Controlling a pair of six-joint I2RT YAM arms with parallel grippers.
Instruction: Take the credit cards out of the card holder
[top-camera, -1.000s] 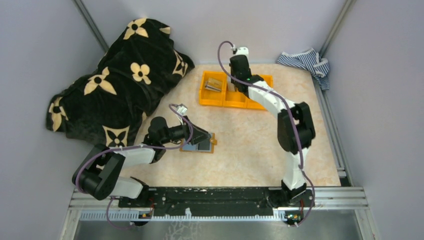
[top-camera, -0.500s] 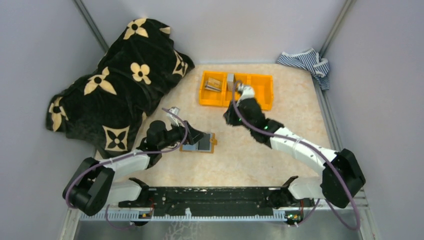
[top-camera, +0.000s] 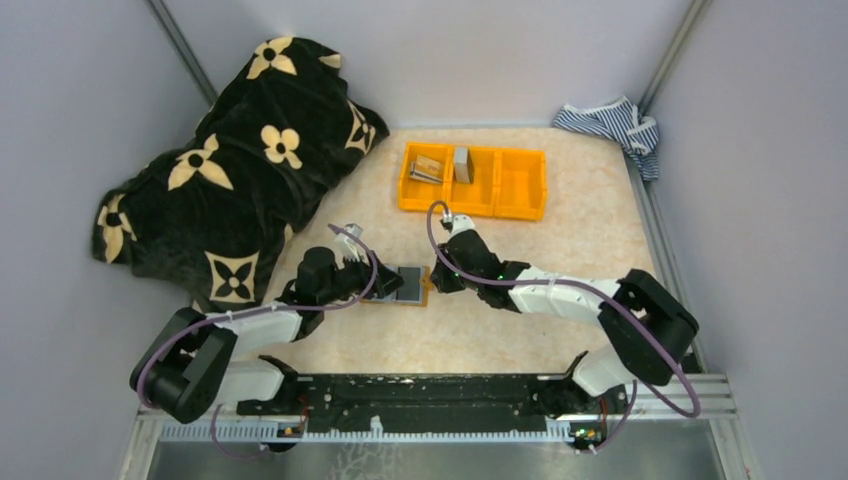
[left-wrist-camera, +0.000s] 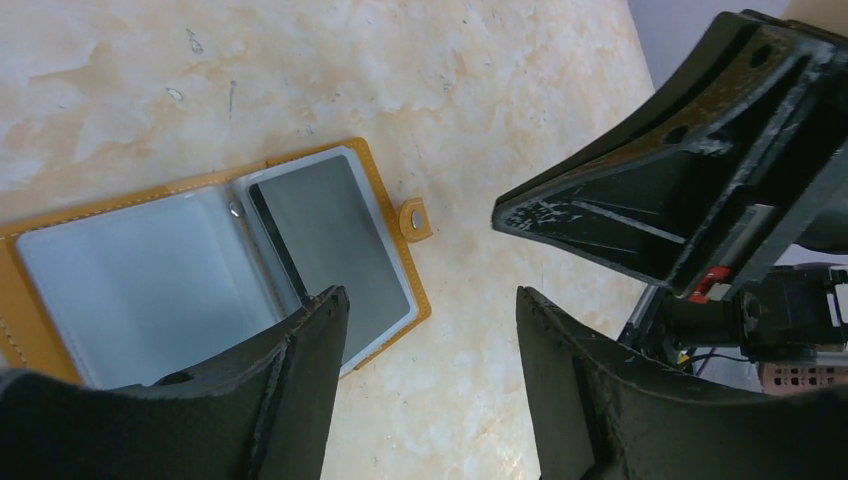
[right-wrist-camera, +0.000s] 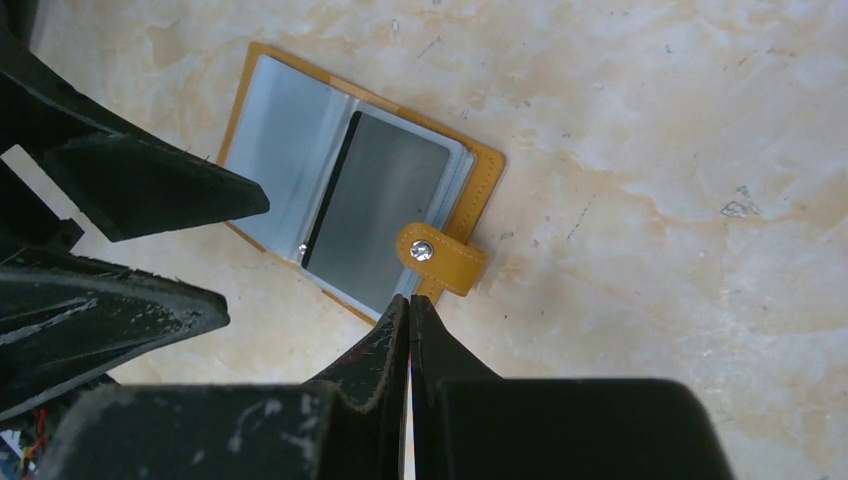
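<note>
Next, my right gripper presses the card holder (right-wrist-camera: 375, 200) down at its edge (right-wrist-camera: 431, 289) by the snap tab before I work the sleeve, because the card holder lies loose under my left gripper.
The card holder (left-wrist-camera: 190, 270) lies open and flat on the table, orange-tan outside with grey-blue sleeves. A dark grey card (left-wrist-camera: 335, 240) sits in its right sleeve, next to the snap tab (left-wrist-camera: 415, 218). My left gripper (left-wrist-camera: 430, 305) is open, with one finger over the holder's near edge and the other over bare table. My right gripper (right-wrist-camera: 410, 300) is shut and empty, its tips right at the holder's edge beside the snap tab (right-wrist-camera: 440, 255). In the top view the holder (top-camera: 412, 284) lies between the left gripper (top-camera: 385, 283) and the right gripper (top-camera: 440, 277).
An orange three-compartment bin (top-camera: 522, 180) stands at the back with cards (top-camera: 430, 167) in its left compartment and a grey card (top-camera: 461, 163) on edge. A black flowered blanket (top-camera: 240, 150) fills the left side. A striped cloth (top-camera: 610, 122) lies at the back right.
My right arm swung from above the bin down to the card holder's right edge, leaving a grey card in the bin. My left gripper edged slightly along the holder.
</note>
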